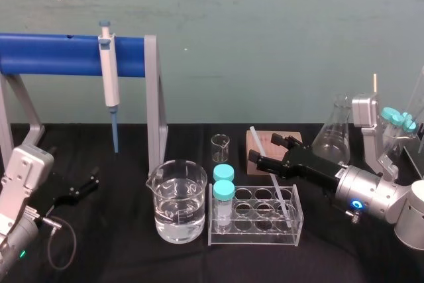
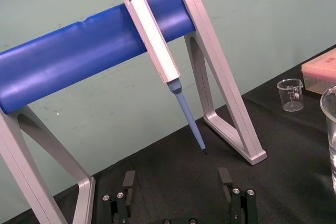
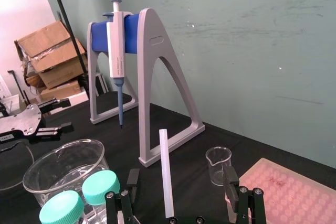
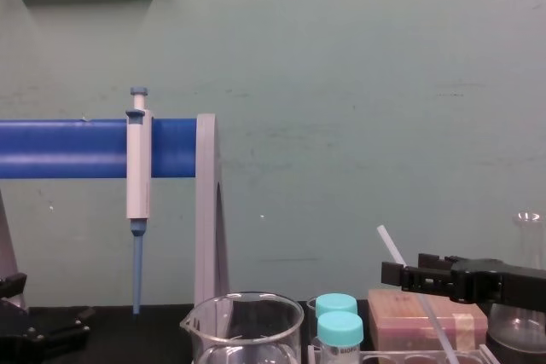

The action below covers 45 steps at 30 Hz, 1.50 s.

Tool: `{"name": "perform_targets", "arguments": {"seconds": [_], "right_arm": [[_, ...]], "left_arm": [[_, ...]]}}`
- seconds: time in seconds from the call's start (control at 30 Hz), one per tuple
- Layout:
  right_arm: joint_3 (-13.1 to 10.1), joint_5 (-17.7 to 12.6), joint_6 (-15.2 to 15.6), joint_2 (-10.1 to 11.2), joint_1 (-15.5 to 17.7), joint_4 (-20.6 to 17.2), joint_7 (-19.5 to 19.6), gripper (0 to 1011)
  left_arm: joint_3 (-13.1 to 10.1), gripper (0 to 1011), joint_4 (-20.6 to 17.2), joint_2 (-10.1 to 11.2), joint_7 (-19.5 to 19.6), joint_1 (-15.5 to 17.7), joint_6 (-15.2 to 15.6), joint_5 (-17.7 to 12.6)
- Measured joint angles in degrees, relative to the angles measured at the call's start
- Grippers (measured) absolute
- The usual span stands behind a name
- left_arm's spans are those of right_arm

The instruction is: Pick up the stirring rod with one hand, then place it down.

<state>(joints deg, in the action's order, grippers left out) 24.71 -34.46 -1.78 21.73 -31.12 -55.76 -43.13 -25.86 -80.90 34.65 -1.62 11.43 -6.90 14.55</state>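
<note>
My gripper will lift the stirring rod [image 4: 434, 323], and the rod will slide free at once because it leans at a slant in a wide opening of the clear tube rack [image 4: 452, 358].
The stirring rod [image 1: 276, 187] is a thin translucent white stick leaning with its lower end in the clear tube rack [image 1: 255, 238] and its upper end tilted back over the pink box. My right gripper [image 1: 264, 148] is open around the rod's upper part, one finger on each side. In the right wrist view the rod [image 3: 166, 174] rises between the spread fingers [image 3: 231, 181] with a gap on both sides of it. From the chest the rod [image 4: 399, 257] slants past the right gripper [image 4: 405, 268]. My left gripper [image 1: 83, 187] is held open just above the table at the far left, its fingers [image 2: 128, 181] apart.
A white pipette [image 1: 108, 77] hangs on the blue-barred stand [image 1: 59, 52]. A beaker of water [image 1: 176, 209] sits left of the rack, and two teal-capped tubes [image 1: 223, 193] stand in it. A small beaker [image 1: 220, 146], the pink box [image 1: 260, 138] and a flask [image 1: 334, 132] stand behind.
</note>
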Motion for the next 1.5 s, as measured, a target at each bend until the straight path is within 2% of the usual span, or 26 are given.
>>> {"name": "perform_targets", "arguments": {"seconds": [0.6, 0.7, 0.8, 0.9, 1.07, 1.13, 1.23, 1.27, 1.3, 1.33, 1.43, 1.5], "right_arm": [[-0.08, 0.09, -0.09, 0.04, 0.08, -0.16, 0.00, 1003], [-0.09, 0.11, -0.11, 0.04, 0.09, -0.17, 0.00, 966], [-0.09, 0.12, -0.13, 0.04, 0.10, -0.19, 0.00, 909], [-0.09, 0.13, -0.14, 0.04, 0.10, -0.21, 0.00, 788], [-0.09, 0.13, -0.14, 0.04, 0.10, -0.23, 0.00, 697], [-0.09, 0.14, -0.14, 0.04, 0.10, -0.23, 0.00, 596], [-0.09, 0.13, -0.14, 0.04, 0.10, -0.23, 0.00, 496], [-0.09, 0.13, -0.14, 0.04, 0.10, -0.23, 0.00, 496], [-0.09, 0.13, -0.14, 0.04, 0.10, -0.23, 0.00, 433], [-0.09, 0.13, -0.14, 0.04, 0.10, -0.23, 0.00, 421], [-0.09, 0.13, -0.14, 0.04, 0.10, -0.23, 0.00, 291], [-0.09, 0.13, -0.14, 0.04, 0.10, -0.23, 0.00, 254]], "left_arm": [[0.00, 1000, 0.00, 0.00, 0.00, 0.00, 0.00, 0.00], [0.00, 1000, 0.00, 0.00, 0.00, 0.00, 0.00, 0.00], [0.00, 1000, 0.00, 0.00, 0.00, 0.00, 0.00, 0.00], [0.00, 1000, 0.00, 0.00, 0.00, 0.00, 0.00, 0.00], [0.00, 1000, 0.00, 0.00, 0.00, 0.00, 0.00, 0.00], [0.00, 1000, 0.00, 0.00, 0.00, 0.00, 0.00, 0.00], [0.00, 1000, 0.00, 0.00, 0.00, 0.00, 0.00, 0.00], [0.00, 1000, 0.00, 0.00, 0.00, 0.00, 0.00, 0.00], [0.00, 1000, 0.00, 0.00, 0.00, 0.00, 0.00, 0.00], [0.00, 1000, 0.00, 0.00, 0.00, 0.00, 0.00, 0.00], [0.00, 1000, 0.00, 0.00, 0.00, 0.00, 0.00, 0.00], [0.00, 1000, 0.00, 0.00, 0.00, 0.00, 0.00, 0.00]]}}
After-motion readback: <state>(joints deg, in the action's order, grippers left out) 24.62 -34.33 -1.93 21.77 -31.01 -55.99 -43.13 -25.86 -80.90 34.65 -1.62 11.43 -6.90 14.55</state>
